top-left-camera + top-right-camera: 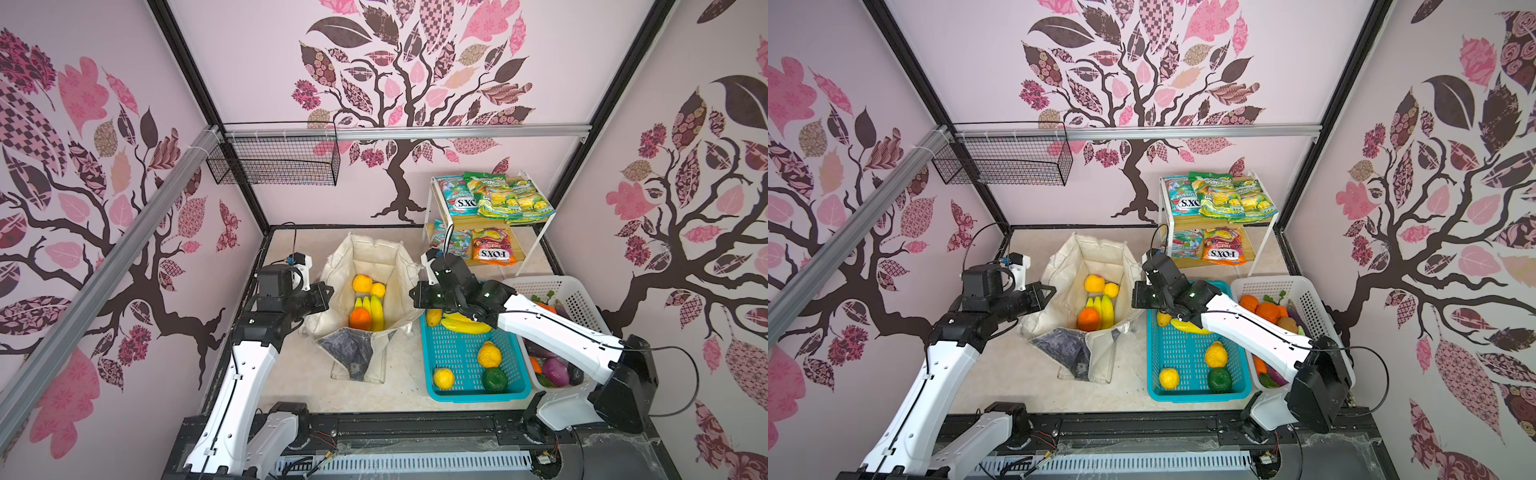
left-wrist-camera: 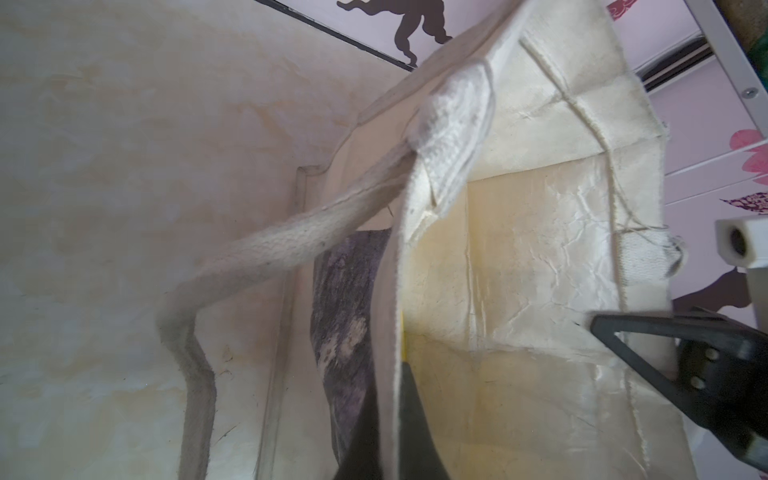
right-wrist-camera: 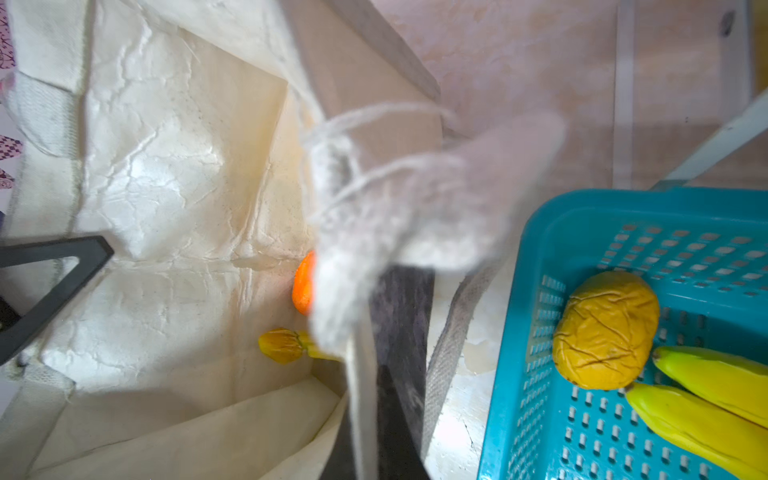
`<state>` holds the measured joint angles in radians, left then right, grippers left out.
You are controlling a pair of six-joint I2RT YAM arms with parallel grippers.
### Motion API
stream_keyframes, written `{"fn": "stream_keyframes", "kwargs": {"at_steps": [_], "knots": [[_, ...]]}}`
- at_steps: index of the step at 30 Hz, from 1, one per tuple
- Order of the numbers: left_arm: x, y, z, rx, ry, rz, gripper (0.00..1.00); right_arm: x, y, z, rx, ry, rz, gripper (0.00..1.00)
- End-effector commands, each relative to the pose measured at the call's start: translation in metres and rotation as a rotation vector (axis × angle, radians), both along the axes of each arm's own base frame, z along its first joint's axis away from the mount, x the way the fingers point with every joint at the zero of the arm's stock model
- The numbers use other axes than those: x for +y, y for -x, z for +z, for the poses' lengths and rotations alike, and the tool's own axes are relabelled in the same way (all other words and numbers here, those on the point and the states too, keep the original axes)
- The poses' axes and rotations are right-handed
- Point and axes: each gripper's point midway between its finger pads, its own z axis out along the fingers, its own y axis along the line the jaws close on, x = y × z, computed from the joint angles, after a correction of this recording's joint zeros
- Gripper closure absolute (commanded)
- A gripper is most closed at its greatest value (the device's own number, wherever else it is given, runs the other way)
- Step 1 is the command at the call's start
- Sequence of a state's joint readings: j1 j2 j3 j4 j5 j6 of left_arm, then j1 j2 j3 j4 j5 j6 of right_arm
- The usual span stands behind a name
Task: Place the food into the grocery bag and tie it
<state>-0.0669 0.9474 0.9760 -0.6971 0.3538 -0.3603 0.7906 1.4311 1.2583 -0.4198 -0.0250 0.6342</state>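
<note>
The grocery bag's front rim (image 1: 1089,333) droops by the orange, so my grippers need to pull the bag's side rims apart before my right gripper moves to the snack packets (image 1: 1230,197).
The cream grocery bag (image 1: 370,253) (image 1: 1100,257) stands open mid-table, its dark painted side folded out in front. An orange (image 1: 360,318), bananas (image 1: 376,312) and two yellow fruits (image 1: 362,283) lie inside. My left gripper (image 1: 329,291) (image 2: 388,399) is shut on the bag's left rim. My right gripper (image 1: 412,297) (image 3: 365,419) is shut on the right rim, with the bag handle (image 3: 415,208) draped blurry in front of the camera. More food sits in the teal basket (image 1: 457,353): bananas (image 1: 466,323) (image 3: 706,407) and a wrinkled yellow fruit (image 3: 606,328). Snack packets (image 1: 494,198) lie on the shelf.
A white basket (image 1: 571,291) of vegetables stands right of the teal one, under my right arm. The white two-tier shelf (image 1: 536,245) is at the back right. A black wire basket (image 1: 274,162) hangs on the back rail. A loose handle (image 2: 270,253) trails on the table.
</note>
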Motion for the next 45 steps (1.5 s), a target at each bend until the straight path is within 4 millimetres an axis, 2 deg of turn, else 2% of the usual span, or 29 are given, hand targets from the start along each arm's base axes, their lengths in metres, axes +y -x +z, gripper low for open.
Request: {"fn": "stream_keyframes", "kwargs": {"at_steps": [1,6,9,13,17,19,21,23,25,27,28,30,32,34,37,38,39,41,43,44,45], "knots": [[0.021,-0.006,0.05,-0.091,-0.051,0.124,1.0,-0.016,-0.006,0.027,-0.069,0.097,-0.013,1.0],[0.064,-0.004,0.076,-0.076,-0.214,0.309,1.0,-0.025,-0.004,0.04,-0.087,0.175,0.022,1.0],[0.082,0.001,0.073,-0.036,-0.298,0.377,1.0,-0.031,-0.001,0.037,-0.066,0.216,0.044,1.0],[0.089,0.004,0.055,0.014,-0.34,0.395,1.0,-0.043,0.0,0.03,-0.044,0.277,0.044,1.0],[0.075,0.001,0.034,0.046,-0.288,0.333,1.0,-0.048,-0.001,0.016,-0.012,0.316,0.047,1.0],[0.054,-0.005,0.033,0.008,-0.198,0.252,1.0,-0.045,-0.003,0.009,0.004,0.324,0.052,1.0],[0.026,-0.011,0.031,-0.025,-0.067,0.149,1.0,-0.031,-0.005,0.002,0.023,0.292,0.081,1.0],[0.009,-0.013,0.029,-0.033,0.008,0.079,1.0,-0.019,-0.009,0.0,0.033,0.26,0.109,1.0],[0.003,-0.015,0.023,-0.018,0.019,0.047,1.0,-0.007,-0.01,-0.002,0.03,0.234,0.154,1.0],[-0.001,-0.015,0.017,-0.012,0.011,0.011,1.0,-0.002,-0.012,-0.009,0.042,0.248,0.174,1.0],[-0.001,-0.014,0.017,-0.014,0.004,0.001,0.98,-0.003,-0.014,-0.011,0.045,0.262,0.172,1.0],[0.0,-0.013,0.02,-0.039,0.005,0.014,0.74,-0.005,-0.017,-0.017,0.049,0.294,0.168,1.0],[0.003,-0.012,0.027,-0.064,0.002,0.029,0.57,-0.007,-0.019,-0.019,0.042,0.313,0.163,1.0],[0.008,-0.01,0.032,-0.075,-0.02,0.051,0.52,-0.007,-0.021,-0.018,0.033,0.319,0.163,1.0],[0.016,-0.009,0.039,-0.08,-0.049,0.086,0.49,-0.008,-0.022,-0.019,0.028,0.33,0.163,1.0],[0.021,-0.008,0.039,-0.075,-0.071,0.106,0.49,-0.009,-0.023,-0.02,0.031,0.338,0.159,1.0],[0.025,-0.007,0.039,-0.071,-0.095,0.123,0.54,-0.01,-0.023,-0.021,0.033,0.345,0.16,1.0],[0.032,-0.005,0.035,-0.069,-0.127,0.142,0.75,-0.012,-0.024,-0.024,0.032,0.36,0.151,1.0],[0.03,-0.005,0.032,-0.084,-0.123,0.129,0.95,-0.015,-0.026,-0.026,0.027,0.371,0.139,1.0],[0.027,-0.004,0.029,-0.086,-0.109,0.118,1.0,-0.015,-0.026,-0.026,0.025,0.372,0.137,1.0],[0.022,-0.004,0.028,-0.092,-0.087,0.102,1.0,-0.015,-0.026,-0.027,0.023,0.373,0.137,1.0]]}}
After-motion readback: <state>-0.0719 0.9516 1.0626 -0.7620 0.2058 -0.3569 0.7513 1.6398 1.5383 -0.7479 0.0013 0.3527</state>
